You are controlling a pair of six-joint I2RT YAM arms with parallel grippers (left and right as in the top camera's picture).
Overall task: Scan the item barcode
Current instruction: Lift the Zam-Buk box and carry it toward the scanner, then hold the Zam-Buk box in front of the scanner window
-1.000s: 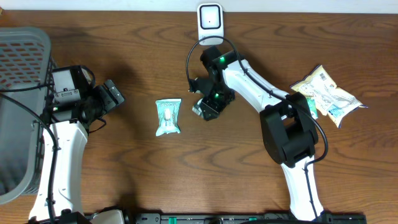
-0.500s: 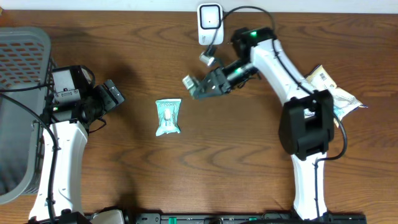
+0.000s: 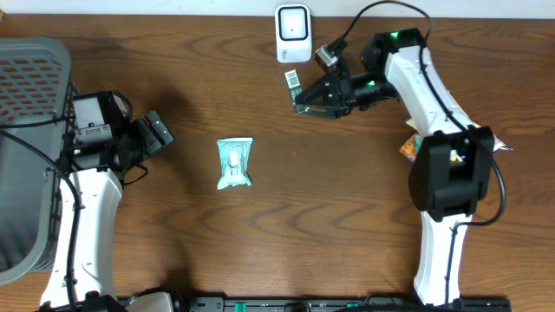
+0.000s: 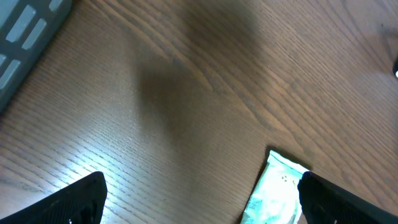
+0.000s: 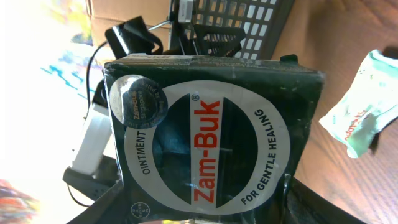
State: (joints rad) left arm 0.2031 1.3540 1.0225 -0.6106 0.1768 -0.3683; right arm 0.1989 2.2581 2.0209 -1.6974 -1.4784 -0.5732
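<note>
The barcode label (image 3: 293,79) on the Zam-Buk box points up, away from the scanner, so the robot's right gripper should turn the label to face down over the scanner's window (image 3: 294,23).
My right gripper (image 3: 319,92) is shut on the item, a dark green Zam-Buk ointment box (image 3: 305,90). It holds the box in the air just below and right of the white scanner (image 3: 293,33) at the table's far edge. A white barcode label (image 3: 292,80) shows on the box end nearest the scanner. In the right wrist view the box (image 5: 205,124) fills the frame, with the dark fingers (image 5: 93,202) on either side of it. My left gripper (image 3: 158,133) hangs open over the left of the table, holding nothing.
A teal packet (image 3: 234,162) lies flat at mid-table; its edge (image 4: 277,190) shows by the left gripper's right finger. A grey basket (image 3: 35,69) stands at the left edge. Snack packets (image 3: 408,147) lie at the right, mostly hidden by the right arm.
The right arm has swung up and to the right, carrying the box from mid-table to just below the scanner. The left arm has not moved.
</note>
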